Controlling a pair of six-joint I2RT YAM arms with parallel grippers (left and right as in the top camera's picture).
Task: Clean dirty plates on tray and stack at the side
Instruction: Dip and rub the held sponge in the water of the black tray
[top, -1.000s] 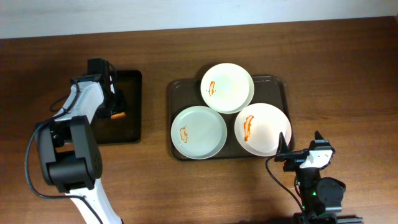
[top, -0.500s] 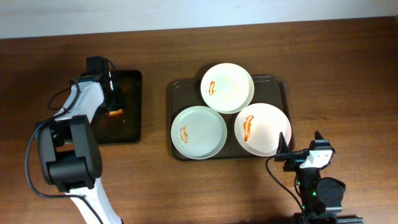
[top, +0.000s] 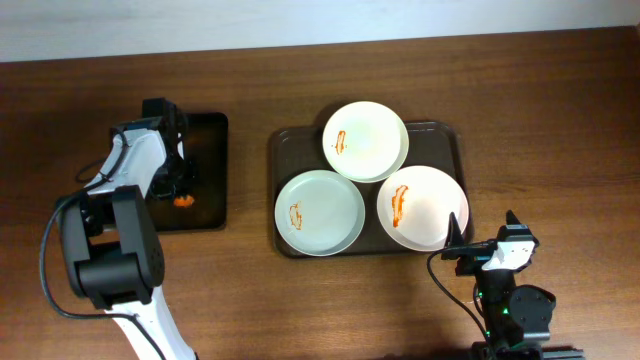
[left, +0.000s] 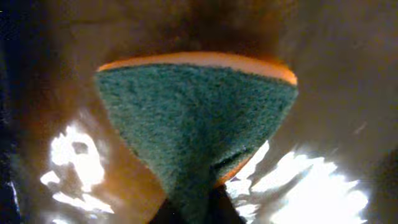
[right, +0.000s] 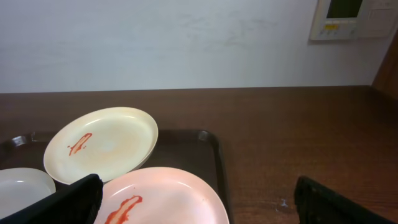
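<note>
The sponge is in the wet black tray, and my left gripper is pinching the sponge tight (left: 189, 183). Next, I open the gripper and let the sponge soak before I grip the sponge (top: 183, 201) and lift it out.
Three plates smeared with red sauce lie on the dark tray (top: 448, 140): a cream plate (top: 365, 140) at the back, a pale green plate (top: 320, 212) front left, a white plate (top: 423, 207) front right. My left gripper (top: 180, 193) is over the small black tray (top: 210, 160) at the left and is shut on an orange sponge with a green scouring face (left: 199, 118). My right gripper (top: 485, 248) is open and empty at the front, just off the tray's right front corner; its wrist view shows the white plate (right: 168, 196) and the cream plate (right: 102, 143).
The brown wooden table (top: 560, 130) runs to a white wall at the back. The black tray also holds some water. A wall panel (right: 354, 18) shows in the right wrist view.
My left gripper has moved toward the front over the black tray with the sponge in it. The right arm and the plates have not moved.
</note>
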